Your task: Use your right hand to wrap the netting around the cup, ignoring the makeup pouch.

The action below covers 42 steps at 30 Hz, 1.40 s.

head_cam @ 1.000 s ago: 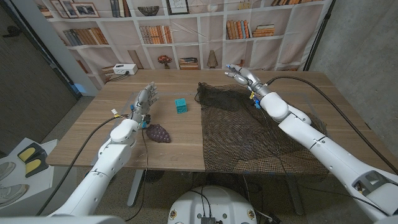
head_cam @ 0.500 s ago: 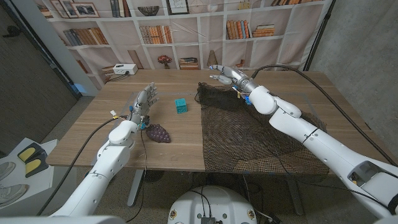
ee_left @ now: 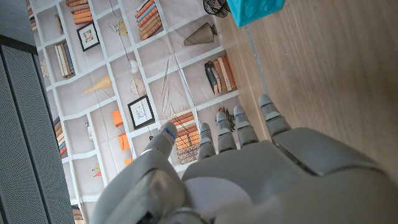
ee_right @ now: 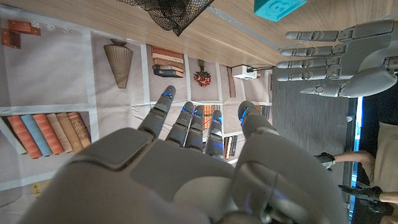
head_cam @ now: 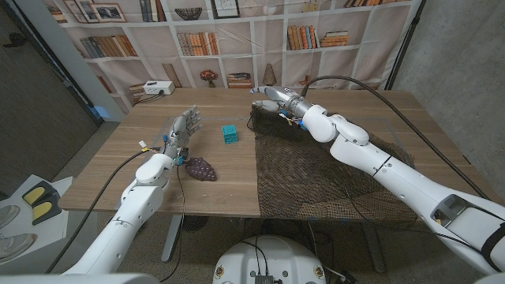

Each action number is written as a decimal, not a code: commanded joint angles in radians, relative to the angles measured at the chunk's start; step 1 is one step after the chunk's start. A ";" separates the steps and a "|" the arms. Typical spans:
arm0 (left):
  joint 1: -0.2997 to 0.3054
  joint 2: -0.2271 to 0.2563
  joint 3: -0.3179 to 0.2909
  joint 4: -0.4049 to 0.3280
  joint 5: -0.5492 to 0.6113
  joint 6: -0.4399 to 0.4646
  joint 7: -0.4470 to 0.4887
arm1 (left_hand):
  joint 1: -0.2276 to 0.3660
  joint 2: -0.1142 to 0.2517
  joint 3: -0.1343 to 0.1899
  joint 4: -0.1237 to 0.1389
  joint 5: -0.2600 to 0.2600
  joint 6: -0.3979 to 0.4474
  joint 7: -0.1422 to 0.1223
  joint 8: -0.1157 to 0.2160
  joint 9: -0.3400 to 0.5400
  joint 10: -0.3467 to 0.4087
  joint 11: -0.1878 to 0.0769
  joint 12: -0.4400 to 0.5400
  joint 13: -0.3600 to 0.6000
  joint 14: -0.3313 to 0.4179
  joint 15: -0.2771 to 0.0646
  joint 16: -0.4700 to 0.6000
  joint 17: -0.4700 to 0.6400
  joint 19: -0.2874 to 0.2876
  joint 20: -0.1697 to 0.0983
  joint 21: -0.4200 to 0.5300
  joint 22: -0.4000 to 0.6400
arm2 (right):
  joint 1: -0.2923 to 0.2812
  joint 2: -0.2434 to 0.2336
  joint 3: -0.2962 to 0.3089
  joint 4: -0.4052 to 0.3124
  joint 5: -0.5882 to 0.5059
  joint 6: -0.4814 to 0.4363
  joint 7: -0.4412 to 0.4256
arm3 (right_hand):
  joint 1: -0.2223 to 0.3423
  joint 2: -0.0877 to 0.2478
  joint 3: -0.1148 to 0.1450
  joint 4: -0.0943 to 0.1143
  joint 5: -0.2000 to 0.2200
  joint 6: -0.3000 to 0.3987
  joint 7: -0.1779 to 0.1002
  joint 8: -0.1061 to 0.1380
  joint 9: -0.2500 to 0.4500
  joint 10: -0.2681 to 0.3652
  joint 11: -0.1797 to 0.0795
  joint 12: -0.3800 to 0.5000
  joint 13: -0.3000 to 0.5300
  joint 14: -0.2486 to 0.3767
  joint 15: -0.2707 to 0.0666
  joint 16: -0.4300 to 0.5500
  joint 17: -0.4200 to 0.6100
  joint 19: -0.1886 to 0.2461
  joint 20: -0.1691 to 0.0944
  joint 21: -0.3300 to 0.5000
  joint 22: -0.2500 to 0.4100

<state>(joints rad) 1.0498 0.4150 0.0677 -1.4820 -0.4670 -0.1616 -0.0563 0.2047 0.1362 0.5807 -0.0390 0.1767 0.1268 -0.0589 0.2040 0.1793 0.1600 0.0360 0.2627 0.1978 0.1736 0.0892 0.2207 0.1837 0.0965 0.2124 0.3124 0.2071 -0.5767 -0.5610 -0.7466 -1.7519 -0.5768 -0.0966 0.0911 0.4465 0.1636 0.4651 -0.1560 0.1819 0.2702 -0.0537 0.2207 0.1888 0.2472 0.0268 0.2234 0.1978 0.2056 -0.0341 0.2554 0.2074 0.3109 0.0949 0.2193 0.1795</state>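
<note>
The netting's far corner [ee_right: 177, 17] is limp and crumpled, so I expect the netting to bunch together and fold over the teal block when I pull that corner across.
A small teal block [head_cam: 229, 133] stands on the wooden table, left of the black netting [head_cam: 316, 170] that is spread over the table's right half and hangs over the front edge. My right hand [head_cam: 276, 99] hovers with fingers spread over the netting's far left corner [ee_right: 168, 12], holding nothing. The right wrist view looks past the right hand [ee_right: 186, 168] to the block [ee_right: 278, 7]. A purple bunch of grapes [head_cam: 201, 169] lies near my left hand [head_cam: 180, 130], which stands open, fingers up, left of the block [ee_left: 255, 9].
A white box [head_cam: 158, 87] with a cable sits at the table's far left corner. A bookshelf backdrop [head_cam: 237, 39] stands behind the table. Bare wood [head_cam: 229, 189] lies between the grapes and the netting's left edge.
My right hand has swung left along the netting's far edge to its far left corner, closer to the block. The left arm, block and grapes have stayed put.
</note>
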 commanded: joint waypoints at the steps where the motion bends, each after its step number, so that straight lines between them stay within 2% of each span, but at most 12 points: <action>1: 0.004 0.006 -0.006 -0.003 -0.007 0.002 -0.013 | 0.013 0.001 0.007 -0.001 0.006 0.005 -0.001 0.000 0.002 0.008 -0.003 0.004 0.004 0.013 -0.001 0.005 0.001 0.008 0.002 0.003 0.005 | 0.044 0.032 -0.047 0.008 -0.099 0.003 0.087 | 0.012 -0.003 0.010 0.000 0.006 0.002 -0.003 -0.003 0.001 0.000 -0.011 0.001 0.005 0.003 -0.006 0.004 0.005 0.010 0.000 0.003 0.002; 8: 0.002 0.007 -0.005 0.001 -0.008 0.004 -0.018 | 0.014 0.000 0.009 -0.002 0.007 0.004 -0.002 -0.002 0.003 0.008 -0.002 0.002 0.005 0.019 -0.001 0.005 0.002 0.010 0.002 0.004 0.005 | 0.085 0.060 -0.076 0.036 -0.118 -0.001 0.183 | 0.012 -0.014 0.004 0.001 0.002 -0.033 -0.009 -0.020 0.002 -0.019 -0.007 -0.010 0.006 -0.011 -0.005 -0.002 0.007 0.002 0.002 -0.002 0.002; 10: 0.001 0.006 -0.005 0.004 -0.009 0.002 -0.019 | 0.014 0.000 0.009 -0.003 0.007 0.004 -0.002 -0.002 0.003 0.008 -0.002 0.002 0.005 0.020 -0.001 0.005 0.002 0.010 0.002 0.004 0.005 | 0.100 0.069 -0.088 0.044 -0.127 -0.008 0.217 | 0.001 -0.024 -0.007 0.008 -0.002 -0.067 -0.018 -0.032 0.002 -0.046 -0.023 -0.022 0.006 -0.027 -0.005 -0.007 0.011 -0.007 0.002 -0.006 0.002; 12: -0.001 0.004 -0.005 0.008 -0.011 0.001 -0.021 | 0.014 0.000 0.009 -0.003 0.007 0.004 -0.002 -0.002 0.003 0.007 -0.002 0.002 0.005 0.021 -0.001 0.005 0.002 0.010 0.002 0.004 0.005 | 0.115 0.078 -0.104 0.049 -0.148 -0.023 0.253 | -0.020 -0.053 -0.033 0.013 -0.008 -0.120 -0.007 -0.041 0.004 -0.096 -0.025 -0.037 0.008 -0.066 0.003 -0.022 0.013 -0.033 0.000 -0.016 0.003; 15: -0.003 0.004 -0.005 0.013 -0.012 0.000 -0.024 | 0.014 -0.001 0.010 -0.004 0.007 0.002 -0.003 -0.004 0.003 0.004 -0.003 0.000 0.005 0.022 -0.001 0.004 0.002 0.010 0.002 0.004 0.006 | 0.131 0.085 -0.126 0.055 -0.190 -0.025 0.273 | -0.019 -0.081 -0.049 0.003 -0.007 -0.191 0.021 -0.047 0.006 -0.149 -0.023 -0.043 0.011 -0.111 0.008 -0.040 0.012 -0.057 0.003 -0.022 0.004; 19: -0.007 0.001 -0.005 0.022 -0.013 -0.003 -0.026 | 0.014 -0.002 0.010 -0.004 0.007 0.002 -0.003 -0.005 0.003 0.004 -0.003 -0.001 0.005 0.023 -0.002 0.003 0.002 0.010 0.002 0.004 0.006 | 0.144 0.094 -0.148 0.059 -0.242 -0.024 0.291 | 0.005 -0.085 -0.043 -0.010 -0.001 -0.212 0.038 -0.042 0.008 -0.160 -0.014 -0.036 0.015 -0.123 0.004 -0.044 0.012 -0.067 0.003 -0.023 0.004; 22: -0.011 0.001 -0.003 0.028 -0.013 -0.001 -0.029 | 0.013 -0.004 0.010 -0.005 0.006 0.000 -0.004 -0.006 0.003 0.005 -0.001 -0.001 0.005 0.024 -0.001 0.003 0.003 0.010 0.002 0.004 0.006 | 0.157 0.103 -0.161 0.067 -0.274 -0.023 0.315 | 0.037 -0.079 -0.030 -0.021 0.003 -0.209 0.041 -0.034 0.010 -0.157 -0.013 -0.026 0.020 -0.124 0.004 -0.045 0.012 -0.071 0.002 -0.023 0.004; 26: -0.019 -0.002 -0.001 0.039 -0.014 -0.004 -0.034 | 0.012 -0.005 0.009 -0.005 0.006 -0.001 -0.005 -0.007 0.003 0.004 -0.001 -0.003 0.005 0.024 -0.002 0.002 0.003 0.009 0.002 0.004 0.006 | 0.175 0.124 -0.187 0.078 -0.339 -0.048 0.363 | 0.064 -0.090 -0.024 -0.029 0.006 -0.223 0.041 -0.033 0.011 -0.179 -0.018 -0.027 0.023 -0.132 0.006 -0.048 0.012 -0.075 -0.002 -0.022 0.004; 30: -0.027 -0.003 0.002 0.049 -0.013 -0.004 -0.037 | 0.010 -0.007 0.009 -0.004 0.005 -0.002 -0.005 -0.008 0.003 0.004 0.000 -0.003 0.006 0.025 -0.001 0.001 0.004 0.008 0.003 0.003 0.006 | 0.197 0.151 -0.196 0.117 -0.344 -0.040 0.409 | 0.095 -0.097 -0.021 -0.021 0.008 -0.291 0.032 -0.046 0.011 -0.215 -0.009 -0.027 0.028 -0.160 0.017 -0.053 0.016 -0.090 -0.021 -0.023 0.005; 38: -0.040 -0.007 0.007 0.066 -0.011 -0.002 -0.042 | 0.008 -0.009 0.008 -0.003 0.005 -0.003 -0.005 -0.009 0.003 0.004 -0.002 -0.005 0.006 0.025 -0.001 -0.001 0.004 0.007 0.003 0.003 0.006 | 0.247 0.204 -0.225 0.195 -0.357 -0.041 0.504 | 0.096 -0.094 -0.023 -0.012 0.007 -0.305 0.032 -0.043 0.010 -0.233 -0.008 -0.028 0.029 -0.164 0.020 -0.050 0.020 -0.093 -0.022 -0.022 0.005; 42: -0.044 -0.008 0.007 0.071 -0.011 0.000 -0.042 | 0.007 -0.010 0.008 -0.003 0.004 -0.003 -0.003 -0.010 0.003 0.005 0.000 -0.005 0.006 0.025 0.001 -0.001 0.005 0.007 0.003 0.003 0.006 | 0.268 0.223 -0.239 0.233 -0.348 -0.020 0.525 | 0.091 -0.092 -0.025 -0.006 0.006 -0.309 0.033 -0.043 0.010 -0.235 -0.006 -0.027 0.030 -0.166 0.020 -0.049 0.023 -0.093 -0.023 -0.021 0.005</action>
<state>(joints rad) 1.0198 0.4107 0.0704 -1.4295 -0.4793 -0.1639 -0.0930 0.2086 0.1322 0.5845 -0.0428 0.1767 0.1228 -0.0626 0.1957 0.1790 0.1598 0.0359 0.2586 0.2028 0.1879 0.0893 0.2207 0.1836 0.0963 0.2123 0.3123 0.2118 -0.3656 -0.3943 -0.9472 -1.6072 -0.9110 -0.1360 0.5229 0.5372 0.0703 0.4359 -0.1711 0.1819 -0.0271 -0.0214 0.1772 0.1981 0.0174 0.0163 0.1927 0.2258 0.0458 -0.0146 0.2032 0.2258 0.2190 0.0720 0.1968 0.1792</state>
